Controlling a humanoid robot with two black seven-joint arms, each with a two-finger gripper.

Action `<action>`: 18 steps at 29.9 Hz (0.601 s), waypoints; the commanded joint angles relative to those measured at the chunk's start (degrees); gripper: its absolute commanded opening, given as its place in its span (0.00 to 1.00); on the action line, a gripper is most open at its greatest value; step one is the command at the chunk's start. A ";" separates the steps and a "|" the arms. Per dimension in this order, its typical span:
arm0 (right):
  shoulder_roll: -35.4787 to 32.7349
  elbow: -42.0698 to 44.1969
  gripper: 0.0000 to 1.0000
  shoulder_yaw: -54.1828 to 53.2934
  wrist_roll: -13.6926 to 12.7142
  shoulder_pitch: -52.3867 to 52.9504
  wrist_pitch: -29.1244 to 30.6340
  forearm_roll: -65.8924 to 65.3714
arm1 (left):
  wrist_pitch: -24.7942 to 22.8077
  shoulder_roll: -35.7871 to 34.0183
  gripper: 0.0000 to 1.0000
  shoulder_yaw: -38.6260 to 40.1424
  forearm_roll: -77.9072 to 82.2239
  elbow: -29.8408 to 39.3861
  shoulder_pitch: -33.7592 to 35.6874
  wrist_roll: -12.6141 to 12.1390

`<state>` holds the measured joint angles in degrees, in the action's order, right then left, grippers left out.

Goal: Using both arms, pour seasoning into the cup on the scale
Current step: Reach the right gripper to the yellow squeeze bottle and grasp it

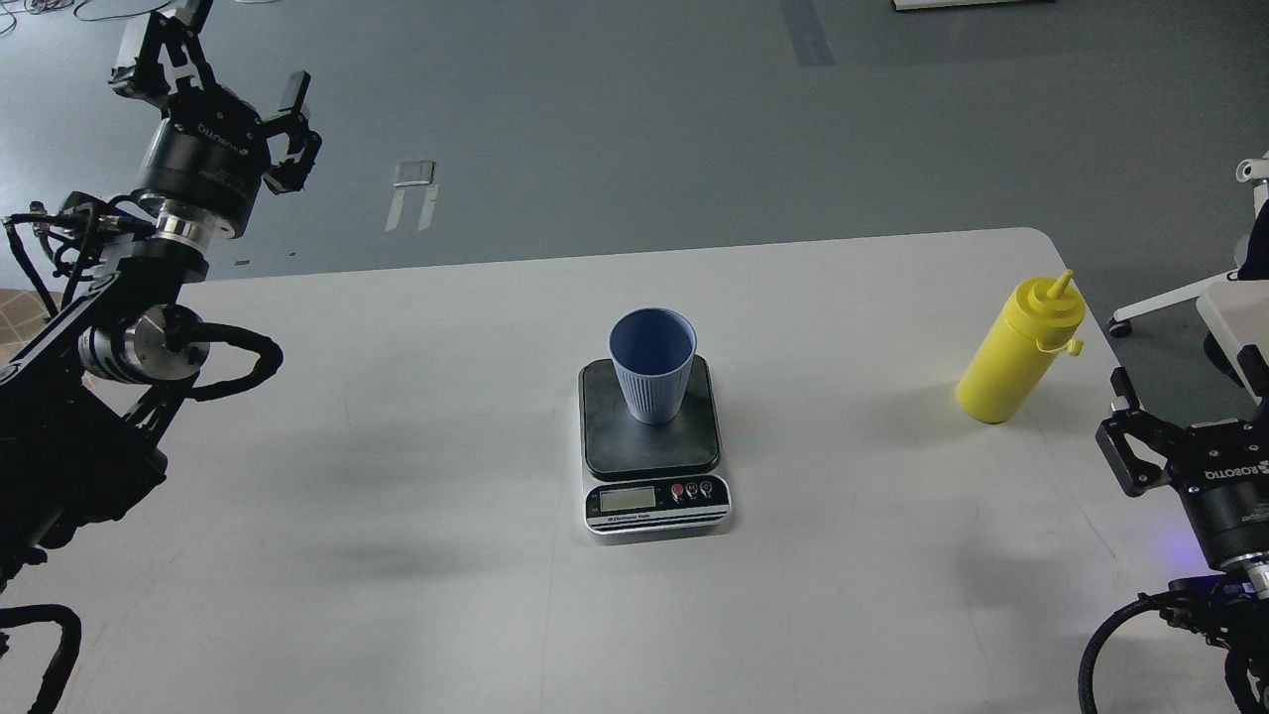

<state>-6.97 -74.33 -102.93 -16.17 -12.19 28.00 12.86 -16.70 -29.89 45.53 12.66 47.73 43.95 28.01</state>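
Observation:
The cap (1075, 347) is hanging from a thin strap at the neck (1049, 347), so I expect it will dangle when I tip the yellow seasoning bottle to pour.
The light blue ribbed cup (651, 369) stands upright on the dark plate of the scale (607, 436) at the middle of the white table. The yellow seasoning bottle (1018, 353) stands upright near the table's right edge, its cap hanging at its side. My left gripper (216, 71) is open and empty, raised high beyond the table's far left corner. My right gripper (1186, 395) is open and empty at the right edge of the view, just in front and to the right of the bottle, apart from it.
The white table (397, 496) ends close behind the bottle, with a rounded far right corner. White chair or cart legs (1160, 302) stand on the grey floor beyond the right edge.

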 commanded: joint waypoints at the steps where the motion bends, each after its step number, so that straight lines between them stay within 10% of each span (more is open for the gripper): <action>1: 0.02 4.01 1.00 3.25 0.00 3.21 0.00 -0.02 | 0.00 -0.08 0.98 0.00 -0.01 0.00 0.00 -0.01; 18: 2.39 18.26 1.00 8.19 0.00 12.98 0.00 0.06 | 0.08 -0.08 0.98 -0.09 -0.01 0.09 0.00 -0.01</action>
<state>-4.95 -56.90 -94.82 -16.15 -0.07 28.00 12.92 -16.62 -29.98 45.44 12.66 47.73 43.95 28.00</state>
